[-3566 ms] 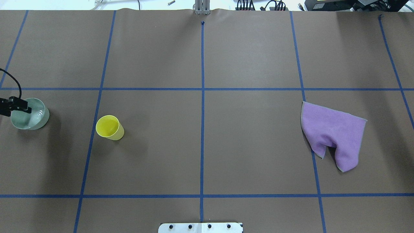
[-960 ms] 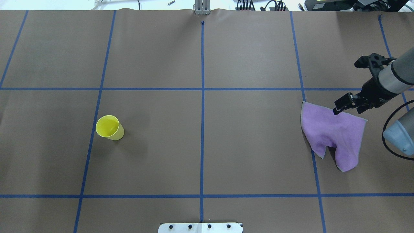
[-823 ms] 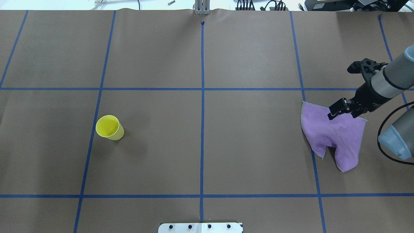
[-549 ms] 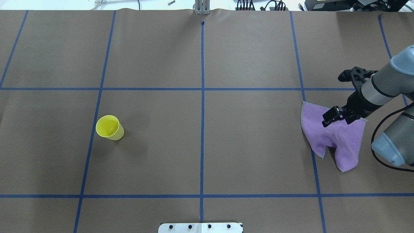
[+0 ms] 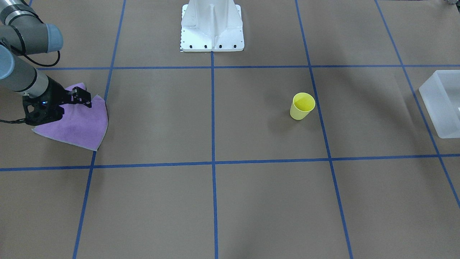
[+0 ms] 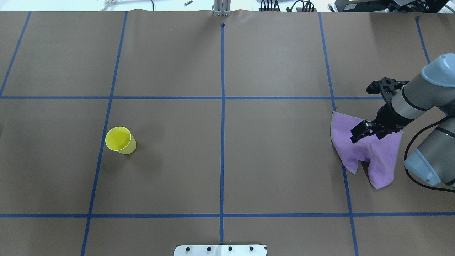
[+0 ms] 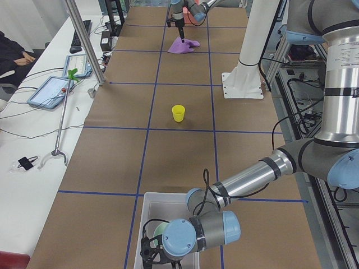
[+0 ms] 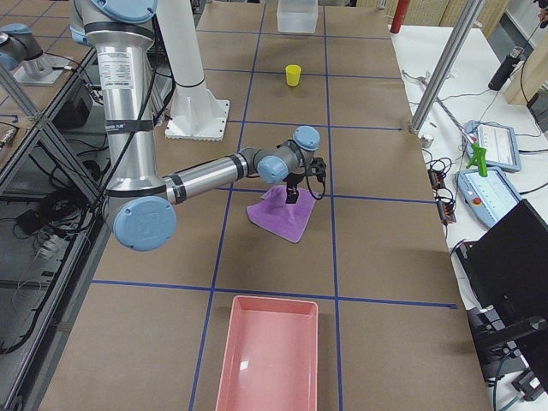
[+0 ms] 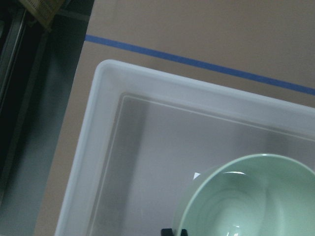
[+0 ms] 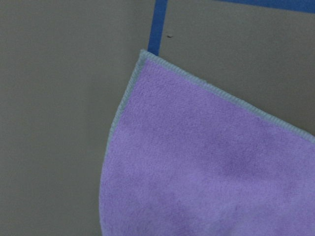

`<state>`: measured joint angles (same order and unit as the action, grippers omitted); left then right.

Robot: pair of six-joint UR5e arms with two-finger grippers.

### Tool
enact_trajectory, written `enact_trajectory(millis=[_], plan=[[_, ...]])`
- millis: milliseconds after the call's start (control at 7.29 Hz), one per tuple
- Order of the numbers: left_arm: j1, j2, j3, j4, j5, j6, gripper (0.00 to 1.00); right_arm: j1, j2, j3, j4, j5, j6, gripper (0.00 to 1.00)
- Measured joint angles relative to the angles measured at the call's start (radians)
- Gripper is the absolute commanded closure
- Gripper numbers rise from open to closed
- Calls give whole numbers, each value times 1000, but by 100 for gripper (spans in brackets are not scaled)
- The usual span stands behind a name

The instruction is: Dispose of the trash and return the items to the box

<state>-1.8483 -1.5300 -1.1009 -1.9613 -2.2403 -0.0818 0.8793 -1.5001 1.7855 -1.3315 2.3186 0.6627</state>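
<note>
My right gripper is about to lift the purple cloth (image 5: 82, 129), which lies thin with a softly curving hem (image 5: 107, 123). The cloth will gather at my right gripper and hang down in folds.
The yellow cup (image 6: 121, 140) stands upright on the left half of the table, on the right in the front view (image 5: 302, 105). The mint-green bowl (image 9: 246, 201) is inside the frosted-white box (image 9: 98, 147), which stands at the table's left end (image 5: 436, 97). My left gripper (image 9: 174, 232) reaches into the box; its fingertips show close together at the bowl's rim. My right gripper (image 6: 357, 132) is open and hangs just over the upper part of a purple cloth (image 6: 369, 156), fingers pointing down. The right wrist view shows the cloth and part of the table (image 10: 206, 172).
The white robot pedestal (image 5: 212, 27) stands at the near middle edge. A pink tray (image 8: 270, 355) lies at the table's right end, past the cloth. Blue tape lines divide the brown table.
The left gripper carried the bowl out of the overhead view. The right arm came in from the right and moved left and down over the purple cloth. The cup has not moved.
</note>
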Motion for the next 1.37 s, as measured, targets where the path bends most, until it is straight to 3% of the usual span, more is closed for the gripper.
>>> enact_trajectory(millis=[549, 686, 823, 1371], plan=[[10, -2, 49, -105, -40, -205, 100, -7, 8, -3, 1, -8, 1, 0], [25, -3, 48, -107, -58, -217, 91, -7, 8, -3, 0, -9, 1, 0], [44, -3, 48, -108, -67, -221, 3, -7, 8, -5, 0, -12, 1, 0], [77, 6, 46, -169, -79, -216, 1, -27, 11, -19, 0, -36, 1, 1]])
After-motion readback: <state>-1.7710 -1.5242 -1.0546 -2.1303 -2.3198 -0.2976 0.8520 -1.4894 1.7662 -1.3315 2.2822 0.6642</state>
